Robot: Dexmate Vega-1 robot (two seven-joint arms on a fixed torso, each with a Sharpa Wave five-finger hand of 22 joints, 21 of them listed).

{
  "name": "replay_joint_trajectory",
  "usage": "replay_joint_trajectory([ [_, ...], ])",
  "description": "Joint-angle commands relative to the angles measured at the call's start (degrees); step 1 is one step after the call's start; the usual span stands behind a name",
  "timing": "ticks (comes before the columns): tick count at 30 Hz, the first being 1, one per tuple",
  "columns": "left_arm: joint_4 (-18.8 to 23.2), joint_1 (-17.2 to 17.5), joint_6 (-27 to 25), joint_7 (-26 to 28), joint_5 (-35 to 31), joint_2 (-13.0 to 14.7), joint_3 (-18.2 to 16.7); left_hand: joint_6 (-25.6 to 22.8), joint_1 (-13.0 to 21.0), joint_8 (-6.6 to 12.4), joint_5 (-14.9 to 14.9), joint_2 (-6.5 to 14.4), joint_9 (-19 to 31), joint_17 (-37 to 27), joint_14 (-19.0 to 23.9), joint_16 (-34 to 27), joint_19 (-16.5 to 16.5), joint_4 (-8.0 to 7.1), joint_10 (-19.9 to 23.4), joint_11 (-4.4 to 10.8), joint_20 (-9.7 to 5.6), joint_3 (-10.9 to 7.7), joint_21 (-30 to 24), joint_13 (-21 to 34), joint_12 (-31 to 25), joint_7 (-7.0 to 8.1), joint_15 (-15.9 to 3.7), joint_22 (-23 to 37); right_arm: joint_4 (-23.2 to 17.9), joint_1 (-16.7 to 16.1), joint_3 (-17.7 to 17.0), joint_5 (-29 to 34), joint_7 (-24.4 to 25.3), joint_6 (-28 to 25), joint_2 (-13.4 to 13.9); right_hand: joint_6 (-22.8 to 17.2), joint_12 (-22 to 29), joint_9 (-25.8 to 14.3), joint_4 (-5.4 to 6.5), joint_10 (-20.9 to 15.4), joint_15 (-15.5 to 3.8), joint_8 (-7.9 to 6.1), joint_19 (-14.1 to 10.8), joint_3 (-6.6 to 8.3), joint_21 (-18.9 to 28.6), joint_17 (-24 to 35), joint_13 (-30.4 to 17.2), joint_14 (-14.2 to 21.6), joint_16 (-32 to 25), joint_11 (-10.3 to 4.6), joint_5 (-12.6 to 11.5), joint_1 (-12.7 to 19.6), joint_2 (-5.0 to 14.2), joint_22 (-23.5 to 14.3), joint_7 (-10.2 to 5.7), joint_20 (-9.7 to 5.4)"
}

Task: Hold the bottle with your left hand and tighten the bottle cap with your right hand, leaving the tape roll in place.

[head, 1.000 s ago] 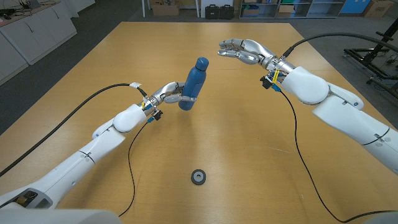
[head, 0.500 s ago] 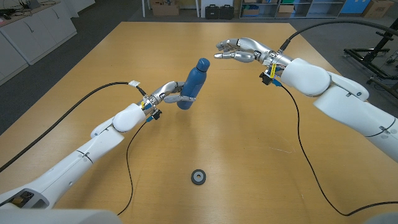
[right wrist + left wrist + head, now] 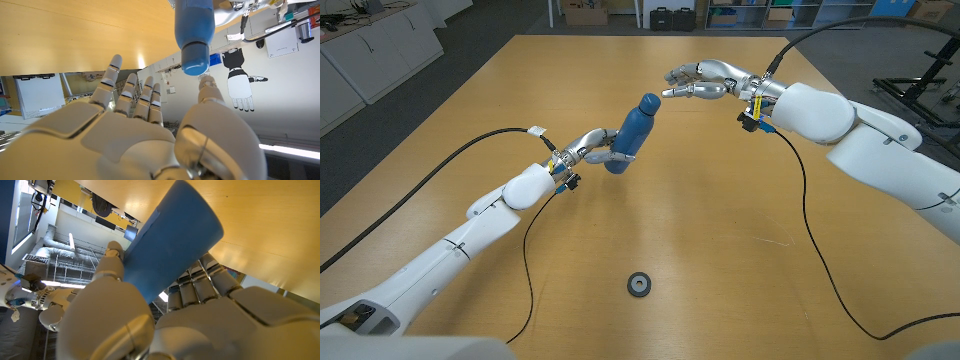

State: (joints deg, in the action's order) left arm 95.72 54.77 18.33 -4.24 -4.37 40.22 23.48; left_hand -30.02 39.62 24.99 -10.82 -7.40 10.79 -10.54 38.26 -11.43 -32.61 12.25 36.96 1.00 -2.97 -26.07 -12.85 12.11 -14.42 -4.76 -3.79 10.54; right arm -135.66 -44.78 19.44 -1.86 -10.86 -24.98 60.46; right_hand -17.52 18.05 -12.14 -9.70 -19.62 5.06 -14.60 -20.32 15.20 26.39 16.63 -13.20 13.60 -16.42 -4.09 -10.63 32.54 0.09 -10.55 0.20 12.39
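Observation:
The cap (image 3: 650, 103) is straight on the bottle above a thin dark seam (image 3: 194, 45), so it will stay in its place when I turn it.
A blue bottle (image 3: 628, 135) with a blue cap (image 3: 648, 101) is held tilted above the table, its cap end leaning toward the right. My left hand (image 3: 594, 149) grips its lower body, fingers wrapped around the blue bottle (image 3: 170, 245) in the left wrist view. My right hand (image 3: 705, 79) hovers open just right of the cap, fingers spread and apart from it. In the right wrist view the cap (image 3: 195, 56) hangs beyond my right hand's fingertips (image 3: 131, 85). A small black tape roll (image 3: 639, 284) lies flat on the table near the front middle.
The wooden table (image 3: 720, 230) stretches wide around the bottle. Black cables (image 3: 800, 200) trail from both arms across the surface. Boxes and cases stand on the floor beyond the far edge.
My right hand has crept left toward the cap. The bottle has tilted a little more to the right in my left hand's grip. The tape roll stayed put.

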Motion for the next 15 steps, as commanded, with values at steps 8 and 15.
replay_joint_trajectory([
  [8, -0.7, -1.2, -2.2, 0.0, -0.6, -1.8, 1.7, -9.7, 3.4, 0.28, -0.4, 5.7, 0.3, -0.3, 0.0, 0.1, 0.2, -2.67, 5.0, 4.91, -7.70, -3.30, 0.1, 0.3, 0.3, 9.37, -8.93, 0.1, -0.6, 4.1, 2.4, 1.6, -5.7, -1.0, 1.2, 1.0, 0.1, -0.2, 0.07, 0.3, 0.38, 0.46, -0.8, 0.48, 0.2, -0.1, -0.3, 0.0, 0.3, -1.02, -0.7, 2.0, -0.27, -0.1, -0.86, 0.04],
  [15, 0.1, -0.9, -2.5, 0.1, -0.8, -1.5, 1.7, -9.7, 3.5, 0.22, -0.4, 5.7, 0.3, -0.3, -0.1, 0.1, 0.1, -2.67, 5.1, 4.94, -7.69, -3.39, 0.1, 0.3, 0.3, 9.40, -8.92, 0.1, -0.8, 6.1, 4.4, 3.9, -7.7, -2.3, 1.1, 1.6, 0.0, -0.4, -0.17, 0.7, -0.03, 0.66, -1.1, 0.83, 0.1, -0.2, -0.4, 0.1, 0.4, -1.50, -0.9, 3.2, -0.28, -0.1, -1.26, 0.02],
])
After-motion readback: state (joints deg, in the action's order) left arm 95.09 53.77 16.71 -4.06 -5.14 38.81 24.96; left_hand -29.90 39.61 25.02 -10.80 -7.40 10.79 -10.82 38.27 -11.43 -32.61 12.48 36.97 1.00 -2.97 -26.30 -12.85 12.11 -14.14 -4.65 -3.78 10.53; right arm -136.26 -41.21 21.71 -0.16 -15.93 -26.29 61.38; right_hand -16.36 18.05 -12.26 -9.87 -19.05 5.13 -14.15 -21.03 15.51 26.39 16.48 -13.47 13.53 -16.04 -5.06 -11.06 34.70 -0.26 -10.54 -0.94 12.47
